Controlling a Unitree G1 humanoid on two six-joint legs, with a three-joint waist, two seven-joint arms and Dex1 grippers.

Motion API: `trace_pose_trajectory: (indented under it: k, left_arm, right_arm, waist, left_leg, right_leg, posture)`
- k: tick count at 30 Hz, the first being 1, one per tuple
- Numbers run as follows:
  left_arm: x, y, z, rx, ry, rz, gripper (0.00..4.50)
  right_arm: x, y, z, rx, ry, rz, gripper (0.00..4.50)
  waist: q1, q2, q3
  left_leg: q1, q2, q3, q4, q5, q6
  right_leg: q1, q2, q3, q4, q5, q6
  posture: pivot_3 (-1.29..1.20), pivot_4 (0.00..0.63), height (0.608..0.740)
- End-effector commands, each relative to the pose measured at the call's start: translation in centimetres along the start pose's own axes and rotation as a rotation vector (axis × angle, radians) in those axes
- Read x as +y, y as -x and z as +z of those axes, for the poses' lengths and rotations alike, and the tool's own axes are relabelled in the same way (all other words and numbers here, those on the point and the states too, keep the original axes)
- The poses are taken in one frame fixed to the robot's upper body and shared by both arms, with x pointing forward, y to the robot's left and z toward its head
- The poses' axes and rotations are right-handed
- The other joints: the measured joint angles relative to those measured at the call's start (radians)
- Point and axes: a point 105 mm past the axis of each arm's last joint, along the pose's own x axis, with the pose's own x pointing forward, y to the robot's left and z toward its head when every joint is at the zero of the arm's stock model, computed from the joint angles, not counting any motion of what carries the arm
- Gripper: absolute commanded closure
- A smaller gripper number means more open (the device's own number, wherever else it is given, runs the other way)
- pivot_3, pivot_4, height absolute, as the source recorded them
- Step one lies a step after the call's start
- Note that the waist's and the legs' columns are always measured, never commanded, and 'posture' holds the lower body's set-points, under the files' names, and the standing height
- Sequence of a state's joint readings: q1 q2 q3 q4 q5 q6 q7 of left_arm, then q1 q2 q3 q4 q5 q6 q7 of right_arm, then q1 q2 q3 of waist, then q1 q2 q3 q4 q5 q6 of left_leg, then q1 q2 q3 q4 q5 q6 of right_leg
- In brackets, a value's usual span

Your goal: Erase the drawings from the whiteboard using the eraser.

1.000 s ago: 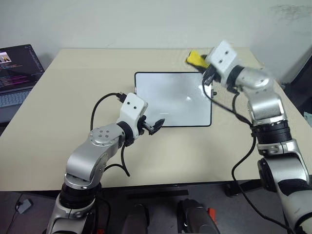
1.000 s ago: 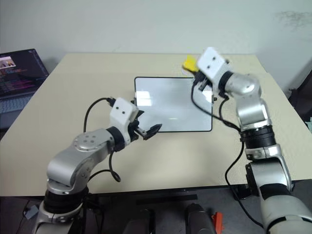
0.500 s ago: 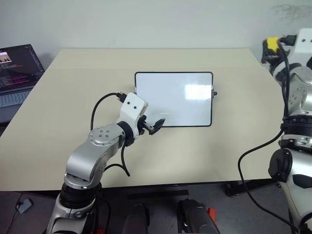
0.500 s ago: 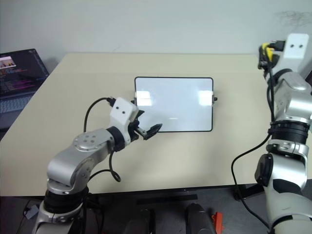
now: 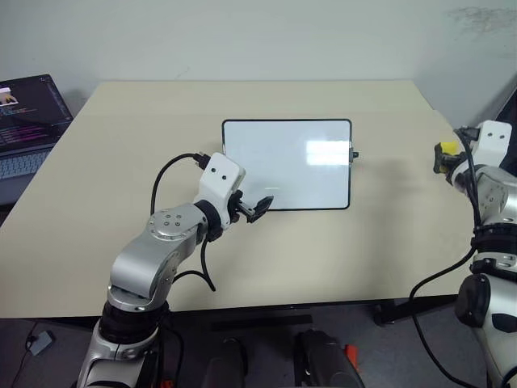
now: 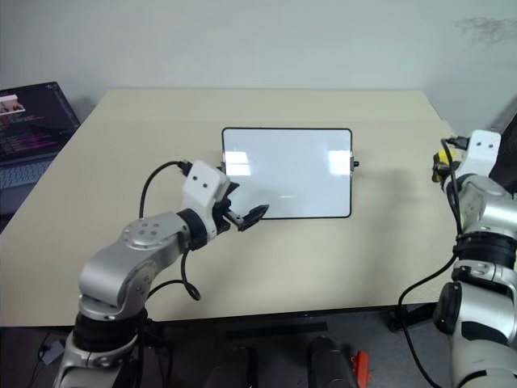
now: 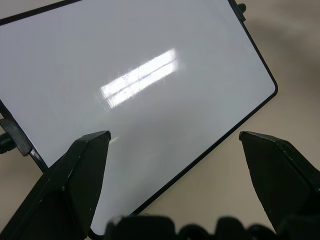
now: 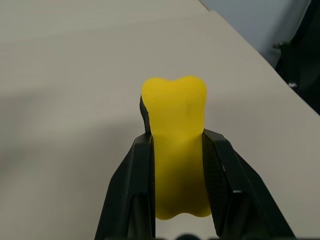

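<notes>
The whiteboard's face (image 5: 287, 165) is free of drawings, so my right gripper should keep lowering the yellow eraser until it sits on the open tabletop (image 5: 452, 208) and let go there.
The whiteboard (image 5: 287, 164) is propped up at a tilt in the middle of the table, black-framed, with a small knob on its right side. Its face is plain white with a light reflection, and there are no drawings on it. My left gripper (image 5: 260, 208) hovers over the board's near left corner, and in the left wrist view its fingers (image 7: 82, 165) stand wide open with nothing between them. Far to the right, over the table's right edge, my right gripper (image 5: 443, 155) is shut on the yellow eraser (image 8: 175, 130), well away from the board.
An open laptop (image 5: 28, 113) sits off the table's left side. The beige table (image 5: 121, 145) stretches bare around the board. Its right edge runs just beneath the right gripper, with dark floor beyond.
My right arm swung from the board's far right corner out to the right and down to the table's right edge, carrying the eraser. The left arm stayed still.
</notes>
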State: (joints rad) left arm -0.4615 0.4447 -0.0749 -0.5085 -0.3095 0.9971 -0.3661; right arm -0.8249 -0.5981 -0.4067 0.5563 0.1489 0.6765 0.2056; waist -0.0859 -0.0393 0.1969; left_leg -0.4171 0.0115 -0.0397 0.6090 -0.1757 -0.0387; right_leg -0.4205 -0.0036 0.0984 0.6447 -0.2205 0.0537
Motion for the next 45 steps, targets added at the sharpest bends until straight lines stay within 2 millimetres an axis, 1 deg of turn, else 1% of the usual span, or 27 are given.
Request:
trace_pose_trajectory:
  k: [1,4,9,12,16,20,21,26,28,30,36,37,39,45]
  left_arm:
    - [0.0,0.2,1.3,-0.049,-0.035,-0.004,0.0]
    - [0.0,0.2,1.3,-0.047,-0.038,-0.008,0.0]
    - [0.0,0.4,1.3,-0.044,-0.038,-0.01,0.0]
    - [-0.1,0.4,1.1,-0.04,-0.038,-0.011,0.0]
    - [-0.1,0.3,1.4,-0.045,-0.04,-0.015,0.0]
    - [0.0,0.2,1.4,-0.043,-0.046,-0.021,0.0]
    - [0.1,0.2,1.4,-0.043,-0.047,-0.022,0.0]
    - [0.1,0.1,1.5,-0.044,-0.05,-0.026,0.0]
    - [0.0,0.1,1.5,-0.045,-0.048,-0.029,0.0]
    - [-0.1,0.1,1.5,-0.046,-0.047,-0.031,0.0]
    - [0.0,0.0,1.5,-0.045,-0.046,-0.031,0.0]
    - [-0.1,0.0,1.5,-0.045,-0.046,-0.032,0.0]
    - [-0.1,0.0,1.5,-0.046,-0.046,-0.033,0.0]
    - [0.1,0.1,1.6,-0.045,-0.046,-0.026,0.0]
  right_arm:
    - [-2.2,0.5,0.6,-0.02,-0.008,-0.037,3.53]
    - [-3.4,0.4,-0.8,0.027,0.057,-0.03,3.53]
    - [-4.1,0.6,-2.4,0.099,0.146,0.051,3.53]
    - [-5.6,0.9,-3.2,0.14,0.17,0.06,3.53]
    - [-7.1,1.2,-3.3,0.156,0.188,0.055,3.53]
    - [-8.3,1.5,-4.1,0.204,0.23,0.07,3.53]
    - [-8.4,1.6,-4.2,0.211,0.25,0.07,3.53]
    - [-8.3,1.5,-4.1,0.22,0.243,0.093,3.53]
    - [-8.6,1.5,-4.3,0.223,0.229,0.078,2.83]
    - [-8.8,1.6,-4.4,0.224,0.226,0.07,2.44]
    - [-8.7,1.6,-4.2,0.224,0.231,0.075,0.24]
    - [-8.7,1.6,-4.2,0.223,0.233,0.076,0.02]
    - [-8.6,1.6,-3.7,0.211,0.232,0.082,0.02]
    - [-7.2,1.5,-0.3,0.111,0.252,0.125,0.02]
  waist:
    - [0.0,0.0,0.0]
    - [0.002,0.0,0.0]
    - [-0.002,0.0,0.0]
    - [-0.003,0.0,0.0]
    - [-0.001,0.0,0.0]
    - [-0.003,0.0,0.0]
    - [-0.004,0.0,0.0]
    - [-0.005,0.0,0.0]
    - [-0.005,0.0,0.0]
    - [-0.004,0.0,0.0]
    - [-0.004,0.0,0.0]
    - [-0.004,0.0,0.0]
    - [-0.004,0.0,0.0]
    - [-0.004,0.0,0.0]
  left_leg:
    - [0.0,0.0,0.0,0.0,0.0,0.0]
    - [0.0,0.0,0.0,0.0,0.0,0.0]
    - [0.0,0.0,0.0,0.0,0.0,0.0]
    - [0.001,0.0,0.001,0.0,0.0,0.0]
    - [0.001,-0.001,0.001,0.001,0.0,0.0]
    - [0.001,-0.001,0.001,0.001,0.0,0.0]
    - [0.001,-0.001,0.001,0.001,0.0,0.0]
    - [0.001,-0.001,0.001,0.001,0.0,0.0]
    - [0.001,-0.001,0.001,0.001,0.0,0.0]
    - [0.001,-0.001,0.001,0.002,0.0,0.0]
    - [0.001,-0.001,0.001,0.001,0.0,0.0]
    - [0.001,-0.001,0.001,0.002,0.0,0.0]
    - [0.001,-0.001,0.001,0.002,0.0,0.0]
    - [0.001,-0.001,0.001,0.002,0.0,0.0]
  right_leg:
    - [0.0,0.0,0.0,0.0,0.0,0.0]
    - [0.0,0.0,0.0,-0.001,0.0,0.0]
    - [0.0,0.0,0.0,0.0,0.0,0.0]
    - [0.0,0.0,0.0,0.0,0.0,0.0]
    - [0.001,0.0,0.001,-0.001,0.0,-0.001]
    - [0.001,0.0,0.001,0.0,0.0,0.0]
    - [0.001,0.0,0.001,0.0,0.0,0.0]
    - [0.001,0.0,0.001,0.0,0.0,0.0]
    - [0.001,0.0,0.001,0.0,0.0,0.0]
    - [0.001,0.0,0.001,0.0,0.0,0.0]
    - [0.001,0.0,0.001,0.0,0.0,0.0]
    - [0.001,0.0,0.001,0.0,0.0,0.0]
    - [0.001,0.0,0.001,0.0,0.0,0.0]
    - [0.001,0.0,0.002,0.0,0.001,0.002]
  posture:
    - [0.0,0.15,0.74]
    - [0.0,0.15,0.74]
    - [0.0,0.15,0.74]
    - [0.0,0.15,0.74]
    - [0.0,0.15,0.74]
    - [0.0,0.15,0.74]
    - [0.0,0.15,0.74]
    - [0.0,0.15,0.74]
    - [0.0,0.15,0.74]
    - [0.0,0.15,0.74]
    - [0.0,0.15,0.74]
    - [0.0,0.15,0.74]
    - [0.0,0.15,0.74]
    - [0.0,0.15,0.74]
